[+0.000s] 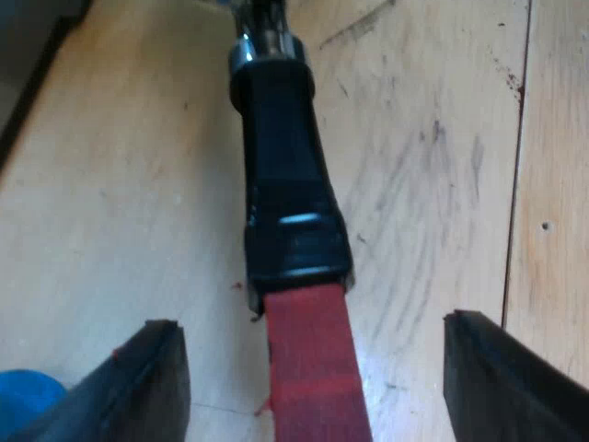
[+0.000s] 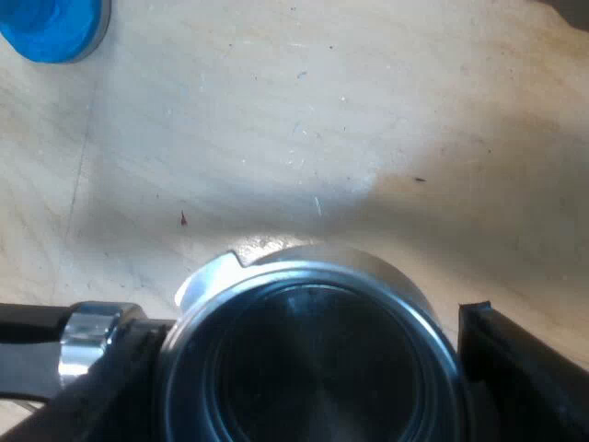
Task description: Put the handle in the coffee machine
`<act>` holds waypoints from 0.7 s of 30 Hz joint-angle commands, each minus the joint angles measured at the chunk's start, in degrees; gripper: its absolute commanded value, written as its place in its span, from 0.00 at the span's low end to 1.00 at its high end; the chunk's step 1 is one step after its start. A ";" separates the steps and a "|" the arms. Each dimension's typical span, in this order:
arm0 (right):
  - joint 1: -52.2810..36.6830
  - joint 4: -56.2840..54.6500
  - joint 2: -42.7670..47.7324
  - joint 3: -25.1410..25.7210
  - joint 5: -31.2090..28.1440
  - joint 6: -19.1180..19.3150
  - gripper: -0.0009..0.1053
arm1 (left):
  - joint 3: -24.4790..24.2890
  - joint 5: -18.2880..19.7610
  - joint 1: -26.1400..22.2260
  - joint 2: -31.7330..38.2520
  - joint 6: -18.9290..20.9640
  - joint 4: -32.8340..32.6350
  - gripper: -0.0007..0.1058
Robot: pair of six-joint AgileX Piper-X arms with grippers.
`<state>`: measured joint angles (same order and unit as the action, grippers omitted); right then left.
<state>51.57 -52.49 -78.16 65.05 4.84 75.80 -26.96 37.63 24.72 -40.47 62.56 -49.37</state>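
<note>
My left gripper will stay lined up with the handle when I carry it, because the handle's red end [image 1: 316, 368] has flat, squared sides.
The metal holder [image 2: 304, 276] sits over the wooden table with its round basket facing my right wrist camera. My right gripper [image 2: 299, 382] is shut on that basket, one finger [image 2: 515, 368] against its rim and the other by the chrome neck [image 2: 87, 345]. The holder's dark handle [image 1: 285, 184] runs between the fingers of my left gripper [image 1: 313, 387], and its red end [image 1: 313, 368] lies midway between them. My left gripper is open, with both fingers [image 1: 138, 387] well clear of the red end.
A blue tamper [image 2: 51, 28] stands on the wooden table [image 2: 322, 110] some way off from the basket, and its blue edge [image 1: 23, 401] shows beside one left finger. Table board seams [image 1: 515, 157] run alongside the handle.
</note>
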 commanded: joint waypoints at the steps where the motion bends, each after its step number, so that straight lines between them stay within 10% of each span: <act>1: 0.04 0.33 0.89 0.61 0.60 -0.18 0.01 | 0.86 0.38 0.04 0.38 -0.35 0.95 0.58; 21: 0.04 0.33 0.89 0.71 1.90 -1.11 0.01 | 8.05 0.38 0.04 0.38 -0.05 12.75 0.58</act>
<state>51.57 -52.49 -78.16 65.05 5.75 74.89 -18.85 37.61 24.72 -40.47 62.34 -37.82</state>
